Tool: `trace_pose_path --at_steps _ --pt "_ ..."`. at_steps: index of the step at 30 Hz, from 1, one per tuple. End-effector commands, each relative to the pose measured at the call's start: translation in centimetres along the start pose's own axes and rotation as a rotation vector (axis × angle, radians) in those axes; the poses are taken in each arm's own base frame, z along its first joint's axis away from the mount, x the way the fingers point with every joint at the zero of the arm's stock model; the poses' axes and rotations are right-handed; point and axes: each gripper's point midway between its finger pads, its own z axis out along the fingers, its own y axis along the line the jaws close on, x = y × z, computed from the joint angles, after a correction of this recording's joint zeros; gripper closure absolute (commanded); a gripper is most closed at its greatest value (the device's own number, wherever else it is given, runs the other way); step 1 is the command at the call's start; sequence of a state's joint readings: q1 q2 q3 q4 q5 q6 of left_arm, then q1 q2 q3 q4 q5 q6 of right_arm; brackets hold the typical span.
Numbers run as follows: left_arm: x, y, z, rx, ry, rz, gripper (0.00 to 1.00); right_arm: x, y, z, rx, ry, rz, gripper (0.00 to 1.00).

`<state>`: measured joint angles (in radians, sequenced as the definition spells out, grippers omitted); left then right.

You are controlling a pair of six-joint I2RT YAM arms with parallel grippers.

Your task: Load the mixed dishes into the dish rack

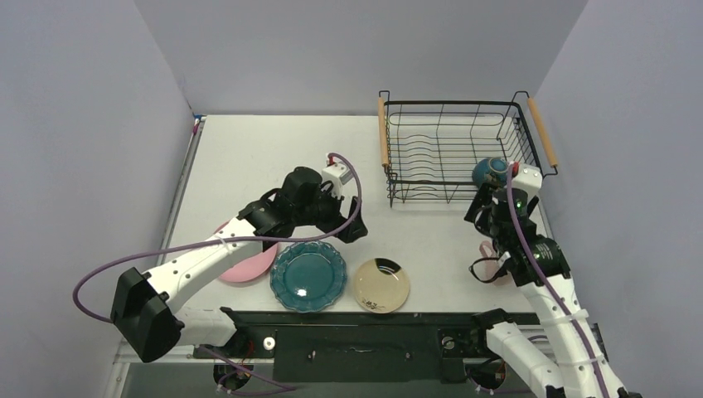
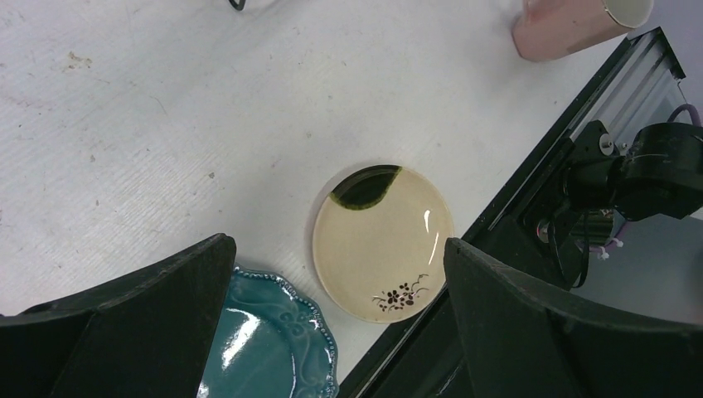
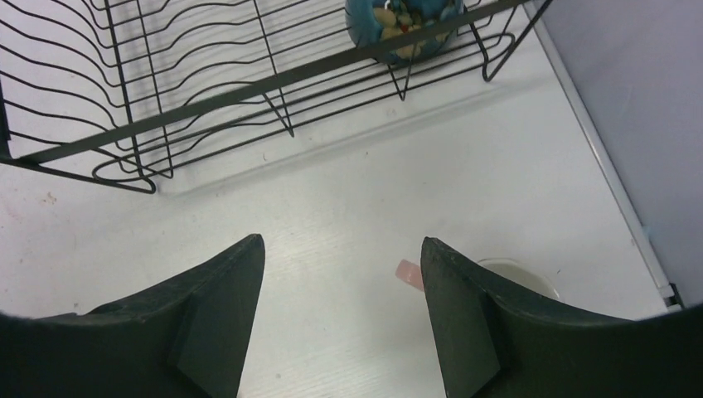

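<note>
My left gripper is far from the pink cup, so next my right gripper grabs the cup first and brings its handle across to my left gripper.
The dish rack stands at the back right, and the dark-teal bowl sits in its near right corner. In the right wrist view the bowl shows behind the rack's wires. My right gripper hovers just in front of the rack, open over bare table. The pink cup stands beside it, mostly hidden by the arm. My left gripper is open above the cream dish. Beside that dish is the teal scalloped plate. The pink plate lies partly under the left arm.
The table's black front rail runs just in front of the plates. Grey walls close in the left, back and right sides. The pink cup stands upright at the top of the left wrist view.
</note>
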<state>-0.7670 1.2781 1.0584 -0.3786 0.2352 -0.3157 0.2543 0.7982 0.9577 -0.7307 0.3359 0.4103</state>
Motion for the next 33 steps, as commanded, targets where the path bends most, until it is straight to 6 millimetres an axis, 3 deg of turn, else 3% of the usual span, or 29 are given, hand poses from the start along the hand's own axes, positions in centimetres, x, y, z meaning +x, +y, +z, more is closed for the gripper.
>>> trace_pose_path --at_steps 1,3,9,13,15,18,20,25,28,33 --pt "-1.1 0.6 1.0 0.048 -0.036 -0.057 0.03 1.5 -0.5 -0.9 -0.015 -0.019 0.107 0.35" --pt "-0.8 0.9 1.8 0.052 -0.014 -0.082 0.03 2.2 -0.4 -1.3 -0.039 -0.008 0.128 0.35" --pt "1.1 -0.8 4.4 0.130 0.058 -0.157 0.02 2.7 -0.3 -3.2 -0.100 -0.035 0.247 0.36" --pt "2.3 -4.4 6.0 0.173 0.087 -0.171 0.01 2.0 -1.0 -5.6 -0.137 -0.101 0.334 0.36" --pt "3.0 -7.7 6.9 0.224 0.103 -0.168 0.01 2.0 -2.0 -6.4 -0.117 -0.138 0.380 0.36" --pt "2.6 -10.9 8.0 0.260 0.100 -0.167 0.00 3.1 -4.2 -6.1 0.014 -0.116 0.420 0.35" --pt "2.2 -12.4 8.2 0.279 0.095 -0.159 0.00 4.0 -4.4 -5.5 0.071 -0.055 0.414 0.34" --pt "0.2 -13.0 7.1 0.261 0.065 -0.100 0.00 4.7 -5.2 -3.4 0.211 0.008 0.393 0.29" --pt "-1.5 -12.9 4.9 0.240 0.030 0.011 0.01 4.6 -5.5 -1.9 0.248 0.013 0.422 0.22" --pt "-3.7 -10.8 1.4 0.119 -0.027 0.182 0.02 7.0 -7.2 1.1 0.296 0.120 0.530 0.21"
